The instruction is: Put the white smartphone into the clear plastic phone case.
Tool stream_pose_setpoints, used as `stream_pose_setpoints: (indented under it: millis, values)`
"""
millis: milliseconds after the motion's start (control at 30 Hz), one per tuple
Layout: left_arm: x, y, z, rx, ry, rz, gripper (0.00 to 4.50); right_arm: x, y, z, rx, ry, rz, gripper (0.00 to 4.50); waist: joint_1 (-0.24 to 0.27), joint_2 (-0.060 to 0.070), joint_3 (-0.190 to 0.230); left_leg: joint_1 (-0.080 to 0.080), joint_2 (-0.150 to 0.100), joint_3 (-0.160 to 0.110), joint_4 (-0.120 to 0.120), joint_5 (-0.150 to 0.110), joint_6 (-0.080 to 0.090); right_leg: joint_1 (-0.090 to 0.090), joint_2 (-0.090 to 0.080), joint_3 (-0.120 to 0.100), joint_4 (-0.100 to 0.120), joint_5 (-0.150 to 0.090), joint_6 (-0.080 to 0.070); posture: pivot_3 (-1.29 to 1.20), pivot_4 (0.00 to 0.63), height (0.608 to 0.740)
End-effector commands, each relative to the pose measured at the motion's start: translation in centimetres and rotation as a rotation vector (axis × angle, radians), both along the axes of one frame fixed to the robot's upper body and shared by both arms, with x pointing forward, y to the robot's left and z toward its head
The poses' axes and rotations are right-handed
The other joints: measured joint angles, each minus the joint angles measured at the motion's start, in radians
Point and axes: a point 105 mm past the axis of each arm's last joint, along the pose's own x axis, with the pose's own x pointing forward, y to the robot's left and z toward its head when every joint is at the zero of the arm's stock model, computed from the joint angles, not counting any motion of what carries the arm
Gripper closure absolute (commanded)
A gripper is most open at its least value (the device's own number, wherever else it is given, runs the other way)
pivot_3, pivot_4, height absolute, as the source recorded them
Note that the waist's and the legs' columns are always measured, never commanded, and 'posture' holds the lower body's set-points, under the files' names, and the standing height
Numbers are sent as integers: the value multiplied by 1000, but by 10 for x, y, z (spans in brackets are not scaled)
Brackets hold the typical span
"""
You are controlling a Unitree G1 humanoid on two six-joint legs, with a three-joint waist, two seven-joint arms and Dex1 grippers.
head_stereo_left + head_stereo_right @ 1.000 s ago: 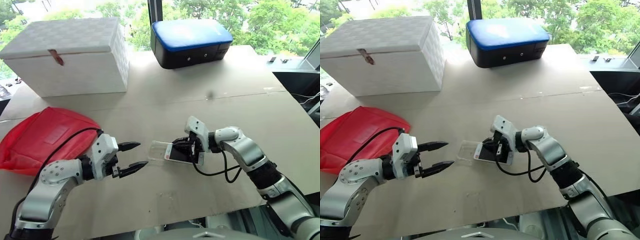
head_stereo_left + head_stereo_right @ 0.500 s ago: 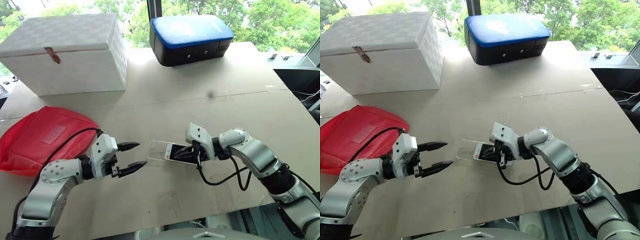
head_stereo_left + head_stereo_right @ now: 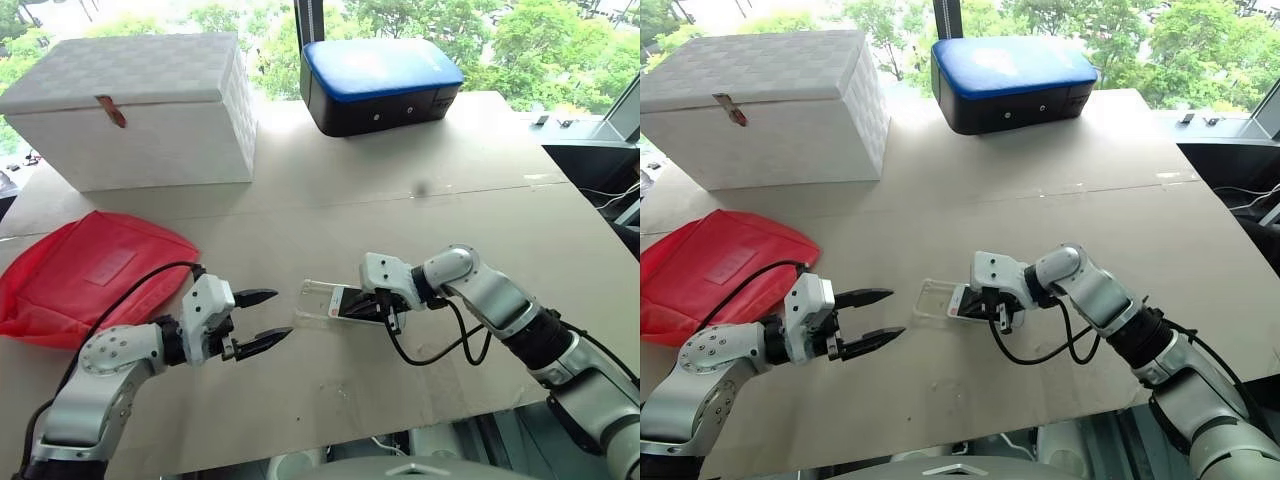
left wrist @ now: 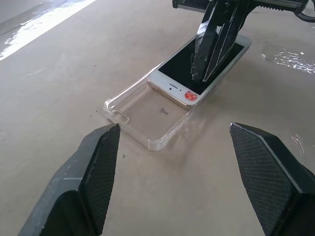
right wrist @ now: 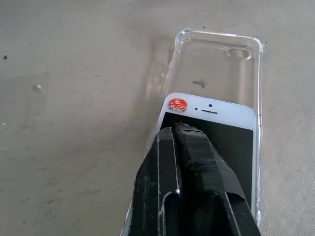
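Observation:
Next, my left gripper braces the camera end (image 3: 304, 299) while my right gripper pushes the smartphone along, because the smartphone's top end (image 3: 337, 302) sits short of the case's camera end.
The white smartphone (image 5: 231, 116) lies screen up on the table, its top end with a small red sticker inside the clear plastic phone case (image 4: 141, 115). The rest of the phone (image 3: 350, 304) sticks out of the case (image 3: 314, 300) toward my right arm. My right gripper (image 5: 179, 131) is shut, its joined fingertips (image 4: 210, 54) resting on the dark screen from above. To the left of the case, my left gripper (image 3: 274, 316) hovers open and points at it with nothing between its fingers (image 4: 96, 162).
A white woven box (image 3: 140, 105) stands at the back left and a blue-topped black case (image 3: 380, 85) at the back centre. A red bag (image 3: 85, 275) lies at the left. The table's front edge (image 3: 400, 425) runs close below both arms.
My right wrist has turned and the hand has moved slightly toward the left arm, its shut fingers still on the phone's screen. The left arm has not moved.

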Motion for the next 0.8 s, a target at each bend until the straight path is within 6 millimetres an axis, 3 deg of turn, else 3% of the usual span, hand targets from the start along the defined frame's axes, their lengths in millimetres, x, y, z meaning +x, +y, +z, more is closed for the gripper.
stream_pose_setpoints:
  millis: [33,133,233,333,367,433,533,600,800]
  values:
    - [5,0,1,51,-26,13,900,9,-11,1,76,91,-137,4473,-1,0,0,0,0,0,0,0,0,0,0,0,0,0,1,0,150,734]
    - [9,-1,1,41,-10,14,900,13,-17,42,224,61,-188,4473,4,-1,3,-4,0,-1,0,2,-4,-2,0,-1,0,2,2,0,150,734]
    - [14,-1,0,41,7,3,1712,5,-31,65,257,17,-221,4500,5,2,7,-5,-1,-1,0,2,-4,-3,-1,-1,-1,2,2,0,150,734]
    - [19,-1,-1,44,13,-4,3050,-8,-51,71,231,-20,-272,4500,10,1,7,-6,-1,-2,-2,2,-4,-3,-1,-3,-3,2,3,0,150,734]
    - [21,-1,-2,48,15,-6,3675,-14,-61,69,204,-21,-303,4500,10,1,7,-6,-1,-2,-3,2,-4,-3,0,-4,-4,2,2,0,150,734]
    - [25,0,-6,69,24,-13,4434,-28,-87,59,104,-22,-364,4500,24,3,8,-7,-1,-1,-4,2,-4,-2,1,-4,-6,2,3,0,150,734]
    - [31,1,-15,106,40,-25,4434,-46,-115,41,-33,-6,-431,4500,26,2,9,-8,-2,-1,-4,0,-2,-2,2,-5,-10,2,3,0,150,734]
    - [33,0,-20,130,49,-45,4434,-51,-123,37,-62,6,-461,4500,21,-1,11,-8,-2,0,-3,0,-1,-1,2,-5,-10,2,4,0,150,734]
    - [42,-12,-26,152,51,-127,4434,-49,-119,23,-145,-18,-458,4500,24,-1,11,-6,1,-1,-1,-2,3,-1,5,-3,-10,1,3,0,150,734]
